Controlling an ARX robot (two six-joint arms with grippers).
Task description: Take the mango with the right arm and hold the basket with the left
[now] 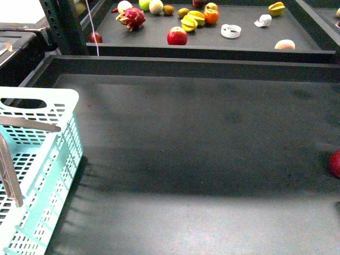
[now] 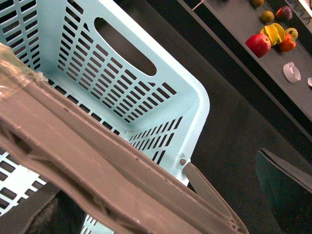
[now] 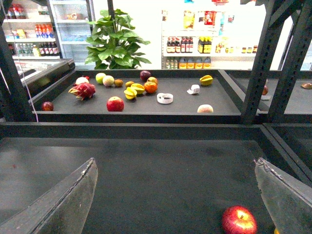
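Note:
The handle is connected to the basket's rim [image 1: 45, 159] by a round pivot [image 2: 183, 162], so when I lift, the basket will hang below the handle with its opening up.
The pale turquoise basket [image 1: 48, 159] stands at the near left of the dark shelf, with a grey-brown handle [image 1: 26, 124] across its top. In the left wrist view my left gripper [image 2: 156, 180] is open, and the basket's [image 2: 146, 112] handle [image 2: 97, 165] lies between its fingers. My right gripper [image 3: 175, 163] is open and empty above the bare shelf. A red apple [image 3: 239, 220] lies close by one finger. No plain yellow mango shows clearly. A tiny yellow sliver [image 3: 276, 231] shows beside the apple; I cannot tell what it is.
A raised far tray [image 1: 202, 50] holds several fruits: a dragon fruit [image 1: 132, 17], a red apple [image 1: 177, 36], yellow starfruit [image 1: 192, 20] and an orange [image 1: 211, 16]. A second red apple [image 1: 336, 162] sits at the shelf's right edge. Metal shelf posts [image 3: 258, 58] stand at the right.

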